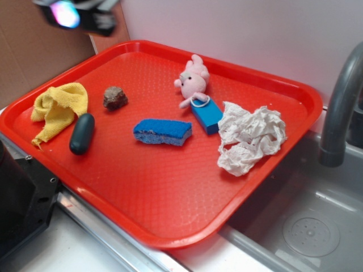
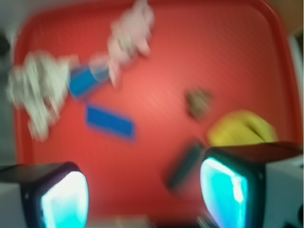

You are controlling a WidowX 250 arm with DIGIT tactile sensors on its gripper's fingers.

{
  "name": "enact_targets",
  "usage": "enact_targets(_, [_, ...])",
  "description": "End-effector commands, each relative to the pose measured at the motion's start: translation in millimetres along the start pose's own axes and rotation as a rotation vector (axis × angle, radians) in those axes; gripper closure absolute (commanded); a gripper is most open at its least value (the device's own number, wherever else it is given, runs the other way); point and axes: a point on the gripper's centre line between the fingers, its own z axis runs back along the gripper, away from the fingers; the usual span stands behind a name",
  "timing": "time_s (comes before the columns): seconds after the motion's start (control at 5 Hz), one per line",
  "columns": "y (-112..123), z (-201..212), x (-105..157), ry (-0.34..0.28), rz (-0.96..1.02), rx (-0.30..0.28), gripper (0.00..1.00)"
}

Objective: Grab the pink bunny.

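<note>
I should go on moving my open gripper toward the bunny's middle [image 1: 194, 76] until both fingers are on either side of it, because the pink bunny's body [image 1: 197, 68] is clear of the blue block.
The pink bunny [image 1: 193, 80] lies near the back of the red tray [image 1: 170, 209], its ears resting on a small blue block [image 1: 206, 115]. In the blurred wrist view the pink bunny [image 2: 129, 38] shows at the top centre. My gripper [image 1: 76, 14] hovers high above the tray's back left corner, far from the bunny. Its two glowing cyan pads [image 2: 66, 199] stand wide apart with red tray and the end of the dark oblong object showing between them, far below, so my gripper [image 2: 145, 197] is open and empty.
On the tray lie a blue sponge [image 1: 162, 131], crumpled white paper [image 1: 249, 139], a brown rock [image 1: 115, 97], a dark oblong object [image 1: 82, 134] and a yellow cloth [image 1: 59, 107]. A sink basin [image 1: 309, 226] and grey faucet [image 1: 340, 102] stand at the right.
</note>
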Motion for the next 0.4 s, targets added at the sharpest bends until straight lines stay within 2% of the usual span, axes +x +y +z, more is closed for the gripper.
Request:
enact_targets(0.0, [4.0,-51.8,79.1,-0.077,0.233,-0.015,0.0])
enact_targets(0.2, [6.6,-86.9,94.8,-0.031,0.245,0.081,0.0])
